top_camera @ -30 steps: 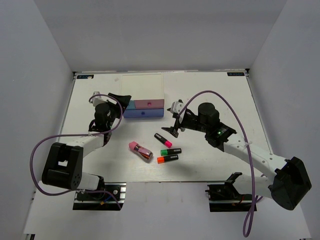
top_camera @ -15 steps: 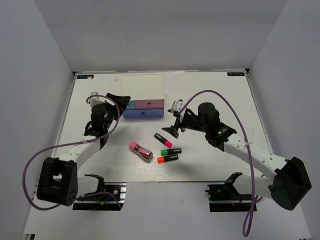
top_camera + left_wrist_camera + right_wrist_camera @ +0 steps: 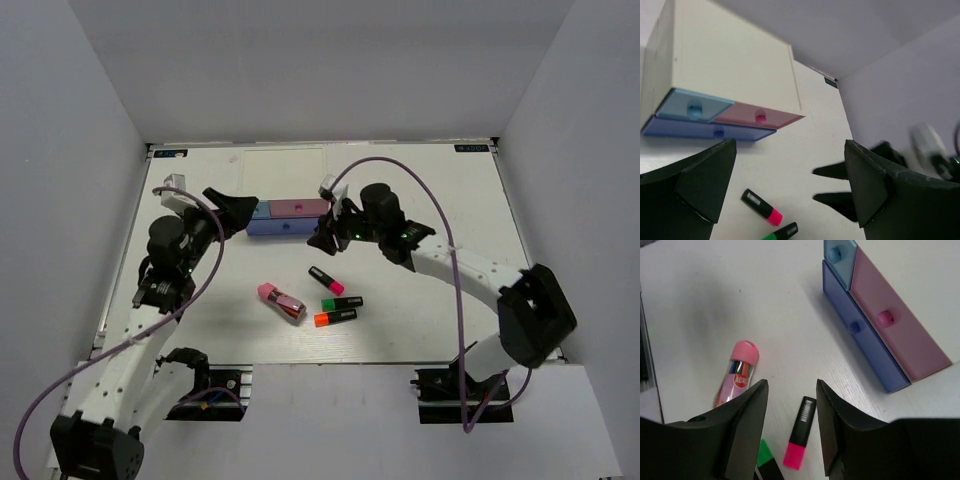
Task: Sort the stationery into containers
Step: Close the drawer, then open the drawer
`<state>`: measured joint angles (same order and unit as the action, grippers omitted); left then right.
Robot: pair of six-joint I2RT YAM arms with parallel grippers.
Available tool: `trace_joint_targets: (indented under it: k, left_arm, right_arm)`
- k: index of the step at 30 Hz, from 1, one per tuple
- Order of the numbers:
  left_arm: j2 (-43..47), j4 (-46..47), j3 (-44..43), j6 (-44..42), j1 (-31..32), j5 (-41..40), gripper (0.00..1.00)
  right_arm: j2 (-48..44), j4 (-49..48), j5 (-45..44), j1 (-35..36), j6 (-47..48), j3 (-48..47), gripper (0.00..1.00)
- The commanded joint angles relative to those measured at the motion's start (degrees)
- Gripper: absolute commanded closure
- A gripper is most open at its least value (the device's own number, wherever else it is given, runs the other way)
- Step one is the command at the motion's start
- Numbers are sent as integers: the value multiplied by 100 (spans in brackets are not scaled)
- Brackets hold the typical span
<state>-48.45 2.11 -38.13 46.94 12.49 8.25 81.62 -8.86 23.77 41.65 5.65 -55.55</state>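
Observation:
The pink drawer (image 3: 313, 208) has my right gripper hovering close by. My left gripper should move back until my right gripper is out of the way, then grip the pink knob (image 3: 298, 208).
The white-topped drawer unit (image 3: 285, 175) stands at the back, with light blue (image 3: 262, 210), pink (image 3: 301, 207) and periwinkle (image 3: 285, 228) drawers, all closed. Pink (image 3: 326, 280), green (image 3: 342, 302) and orange (image 3: 335, 318) markers and the pink-and-dark-red tube (image 3: 282, 302) lie on the table in front. The silver-purple cube does not show. My left gripper (image 3: 240, 212) is open and empty, just left of the light blue drawer. My right gripper (image 3: 322, 238) is open and empty, above the table by the unit's right front corner. In the right wrist view the pink marker (image 3: 801, 432) lies below its fingers (image 3: 747, 425).
The left wrist view shows the drawer fronts (image 3: 710, 130), the pink marker (image 3: 761, 207) and the right gripper's fingers (image 3: 840, 170). The right wrist view shows the tube (image 3: 737, 372) and the green marker (image 3: 765, 457). Grey walls enclose the white table (image 3: 450, 200).
The left arm has drawn back and swung left, its gripper staying near the light blue drawer. The right gripper has moved left and back, toward the drawer unit's right front corner.

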Motion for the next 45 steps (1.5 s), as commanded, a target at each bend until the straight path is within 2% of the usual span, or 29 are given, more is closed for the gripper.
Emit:
trace_joint_targets:
  k: [1, 5, 9, 13, 21, 26, 34, 37, 42, 44, 45]
  left_arm:
    - [754, -711, -309, -1107, 52, 81, 1]
    - [1747, -712, -99, -1362, 52, 19, 1]
    - [2495, -922, -37, -1643, 52, -455, 1]
    - [2814, -1028, -37, -1767, 52, -676, 1]
    - [2701, -976, 16, -1767, -54, -421, 1]
    - [2534, -976, 16, -1767, -54, -421, 1]
    - [2366, -976, 16, -1820, -54, -474, 1]
    - [2156, -976, 69, -1933, -54, -307, 1]
    - [1839, -1037, 69, -1987, -54, 88, 1]
    - [1603, -1090, 69, -1987, -54, 316, 5]
    - [1488, -1090, 69, -1987, -54, 422, 8]
  right_arm:
    - [711, 86, -196, 10, -1064, -736, 51]
    - [1478, 34, -548, 27, -2189, -1283, 51]
    - [1979, -292, -916, 10, -2996, -1484, 44]
    - [2463, 349, -1479, -8, -3350, -2099, 37]
    - [2534, 237, -1937, 10, -3659, -2109, 37]
    - [2323, -27, -2279, 19, -3668, -1741, 37]
    - [1910, -440, -2351, 63, -3782, -1257, 39]
    - [1726, -590, -2333, 141, -3457, -1064, 40]
    - [1488, -398, -1852, 291, -2193, -966, 40]
    - [1479, 293, -1455, 309, -1534, -1089, 40]
    - [1436, 524, -1115, 309, -679, -1220, 43]
